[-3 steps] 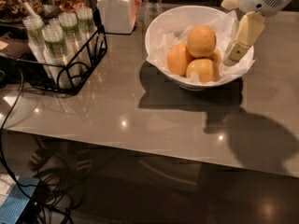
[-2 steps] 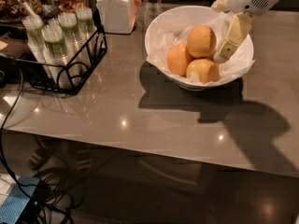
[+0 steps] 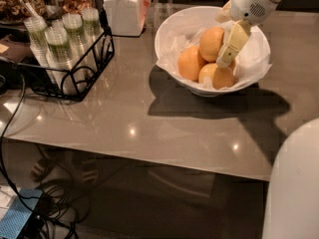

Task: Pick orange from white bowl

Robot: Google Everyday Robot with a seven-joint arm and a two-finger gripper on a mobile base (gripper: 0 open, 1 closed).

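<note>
The orange (image 3: pixel 211 44) rests on smaller ones (image 3: pixel 216 76), so it should come away by itself when I lift it, and the white paper should stay in the bowl.
The white bowl (image 3: pixel 160 43) stands on the grey table at upper centre, lined with crumpled white paper. The orange (image 3: pixel 209 43), the biggest, lies on top of two smaller ones at the left (image 3: pixel 188 62) and front (image 3: pixel 219 77); a fourth barely shows behind. My gripper (image 3: pixel 225 43) comes in from the top right on a white arm and is down inside the bowl, open, at the orange's right side. One yellowish finger (image 3: pixel 233 41) lies against the orange's right edge. The other shows only partly behind it.
A white lidded jar (image 3: pixel 124 9) stands left of the bowl at the back. A black wire rack (image 3: pixel 75 66) with several capped cups sits at the left. Cables and a blue box (image 3: pixel 17 222) lie on the floor. A white robot part (image 3: pixel 294 183) fills the bottom right.
My gripper has moved left and down, from the bowl's right rim into the bowl beside the top orange. The oranges and the bowl have not moved.
</note>
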